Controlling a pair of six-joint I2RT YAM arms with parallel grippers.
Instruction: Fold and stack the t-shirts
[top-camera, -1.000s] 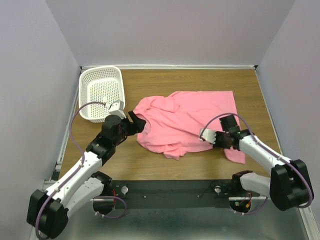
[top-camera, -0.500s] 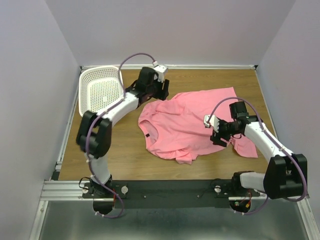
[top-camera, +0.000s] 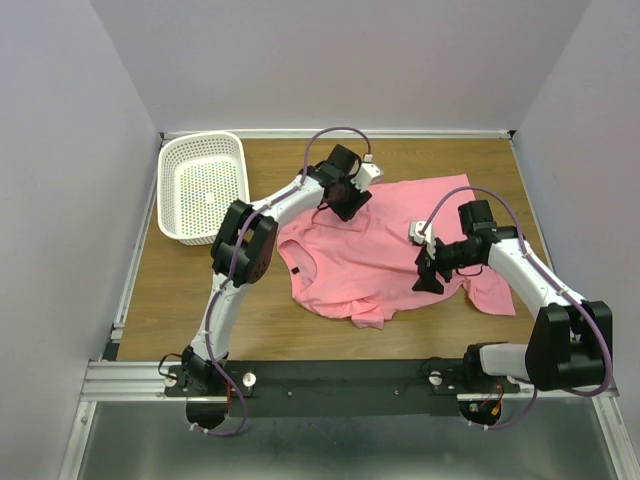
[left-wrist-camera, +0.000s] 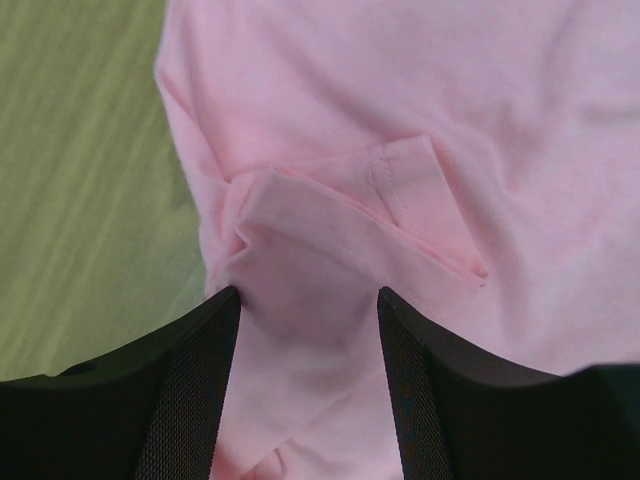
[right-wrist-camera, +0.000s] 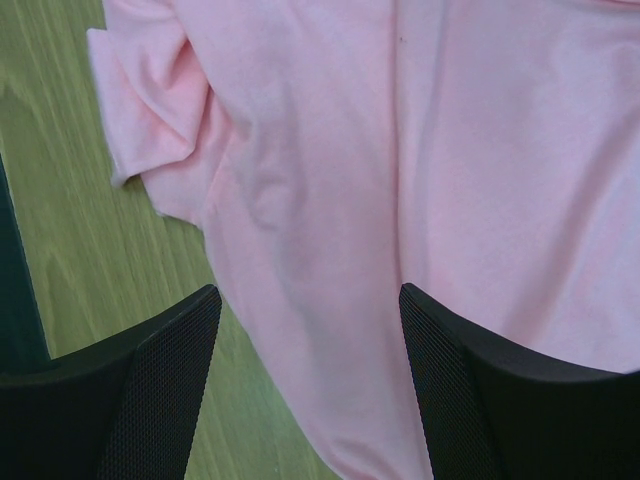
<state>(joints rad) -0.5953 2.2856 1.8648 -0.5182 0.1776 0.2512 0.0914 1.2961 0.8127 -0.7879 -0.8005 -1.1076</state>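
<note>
The fingers of my left gripper are over the folded-over sleeve (left-wrist-camera: 340, 245), so they should move to the t-shirt's outer edge (left-wrist-camera: 213, 280) and pinch there to spread the sleeve.
A salmon-pink t-shirt (top-camera: 375, 250) lies rumpled on the wooden table, collar (top-camera: 300, 262) toward the left, lower edge bunched near the front. My left gripper (top-camera: 343, 203) reaches to the shirt's far left part. In the left wrist view it (left-wrist-camera: 308, 295) is open, and a folded-over sleeve (left-wrist-camera: 400, 215) lies between and just beyond its fingers. My right gripper (top-camera: 428, 274) hovers over the shirt's right half. In the right wrist view it (right-wrist-camera: 308, 292) stands wide open above the cloth (right-wrist-camera: 420, 150), holding nothing.
A white perforated basket (top-camera: 203, 136) stands at the far left corner of the table. Bare wood (right-wrist-camera: 60, 200) shows left of the shirt's edge. Purple-grey walls close in the table on three sides.
My left arm swung from the collar at the front left round to the shirt's far left sleeve. My right gripper let go of the cloth, opened and rose slightly.
</note>
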